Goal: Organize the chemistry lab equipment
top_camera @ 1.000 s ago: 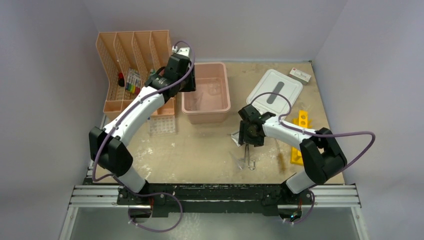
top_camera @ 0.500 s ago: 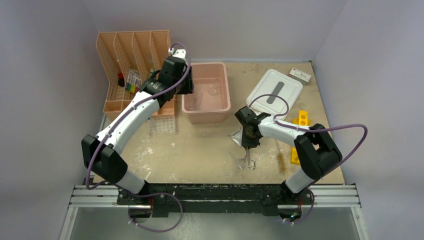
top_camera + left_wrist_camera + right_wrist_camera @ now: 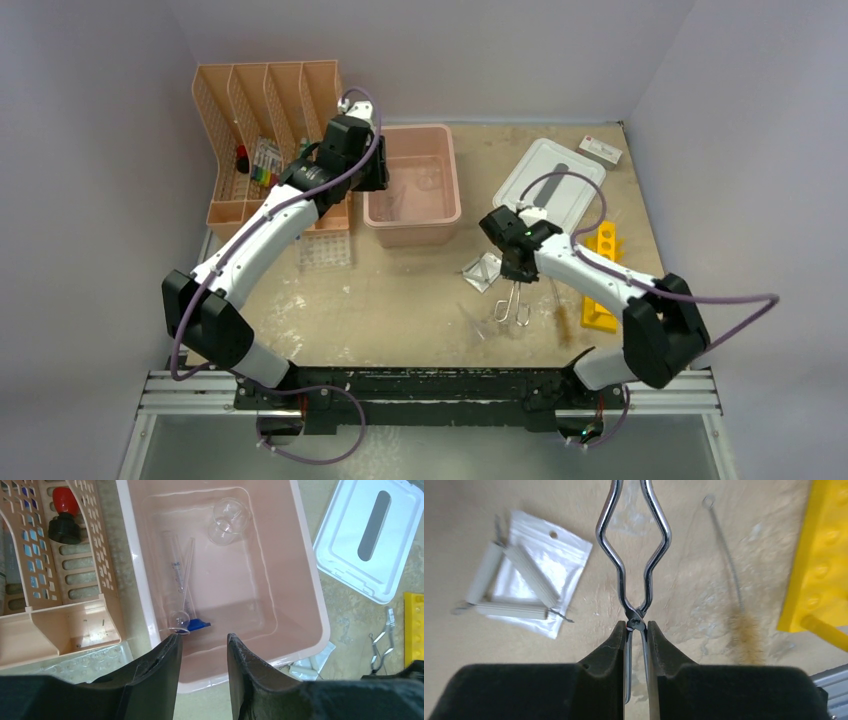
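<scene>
Next, I take the handles with my left gripper and lower them into the pink bin, because my right gripper is pinching the metal forceps at their crossing joint, away from the bin.
Metal forceps are pinched at their crossing joint by my right gripper, which is shut on them; their looped handles point toward the table's near edge. A small clear bag with white rods lies just left of them. My left gripper hangs open and empty above the left rim of the pink bin. Inside the bin lie a clear blue-capped tube and a small clear beaker. The yellow holed rack sits to the right, and the clear tube tray left of the bin.
The peach slotted organizer stands at the back left with pens and a red-capped item. The bin's white lid lies at the back right. A wire brush rests between the forceps and the yellow rack.
My right gripper has closed onto the forceps and swung right, turning them with it. The left arm shifted slightly and has since held still, jaws unchanged.
</scene>
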Robot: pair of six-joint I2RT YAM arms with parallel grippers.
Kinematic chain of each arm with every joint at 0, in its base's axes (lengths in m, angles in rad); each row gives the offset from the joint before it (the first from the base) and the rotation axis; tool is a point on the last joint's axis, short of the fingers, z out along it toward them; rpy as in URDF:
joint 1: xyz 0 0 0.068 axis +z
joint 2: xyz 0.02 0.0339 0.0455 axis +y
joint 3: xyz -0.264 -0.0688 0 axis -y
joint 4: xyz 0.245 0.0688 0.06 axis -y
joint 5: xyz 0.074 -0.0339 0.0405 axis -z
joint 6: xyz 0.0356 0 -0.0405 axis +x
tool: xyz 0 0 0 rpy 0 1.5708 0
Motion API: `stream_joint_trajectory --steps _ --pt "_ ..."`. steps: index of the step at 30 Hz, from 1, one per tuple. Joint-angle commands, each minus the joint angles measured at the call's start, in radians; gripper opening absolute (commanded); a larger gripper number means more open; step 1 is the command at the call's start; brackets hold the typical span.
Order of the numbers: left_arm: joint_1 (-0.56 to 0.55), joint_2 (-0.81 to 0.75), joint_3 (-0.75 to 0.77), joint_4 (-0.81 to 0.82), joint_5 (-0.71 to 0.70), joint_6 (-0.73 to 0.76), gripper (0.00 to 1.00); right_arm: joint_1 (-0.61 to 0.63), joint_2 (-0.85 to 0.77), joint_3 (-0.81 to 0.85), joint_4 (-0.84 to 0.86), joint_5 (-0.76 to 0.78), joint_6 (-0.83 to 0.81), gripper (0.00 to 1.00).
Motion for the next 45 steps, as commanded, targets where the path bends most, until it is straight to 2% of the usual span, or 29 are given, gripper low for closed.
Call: stream_joint_trajectory --steps 1,4,8,13,17,22,28,31,36,40,45 --pt "-0.002 -0.045 0.006 0.043 0.026 -0.017 0.38 -0.005 -0.117 0.109 -0.092 0.196 0.013 0.06" --pt "-0.002 -0.045 0.004 0.051 0.056 -0.033 0.4 -0.009 -0.164 0.162 -0.095 0.217 -0.014 0.06" --pt "-0.002 -0.051 -0.026 0.121 0.241 -0.077 0.48 -0.011 -0.216 0.24 -0.039 0.186 -0.068 0.05" --pt "-0.006 -0.064 -0.156 0.352 0.486 -0.234 0.53 -0.011 -0.264 0.287 0.132 0.084 -0.128 0.05" --pt "-0.05 -0.074 -0.241 0.527 0.602 -0.305 0.54 -0.011 -0.249 0.343 0.209 0.005 -0.141 0.05" --pt "-0.119 -0.043 -0.258 0.57 0.642 -0.326 0.53 -0.009 -0.208 0.373 0.334 -0.149 -0.121 0.04" --pt "-0.132 -0.021 -0.288 0.632 0.694 -0.359 0.52 -0.009 -0.161 0.393 0.411 -0.253 -0.092 0.03" --pt "-0.131 -0.009 -0.29 0.644 0.716 -0.37 0.45 -0.01 -0.144 0.404 0.421 -0.286 -0.086 0.04" --pt "-0.132 0.003 -0.292 0.606 0.691 -0.344 0.29 -0.009 -0.136 0.409 0.426 -0.339 -0.078 0.04" --pt "-0.133 0.003 -0.292 0.594 0.671 -0.328 0.25 -0.009 -0.137 0.406 0.432 -0.398 -0.061 0.04" --pt "-0.131 -0.012 -0.258 0.524 0.641 -0.286 0.25 -0.009 -0.136 0.399 0.431 -0.411 -0.063 0.04"
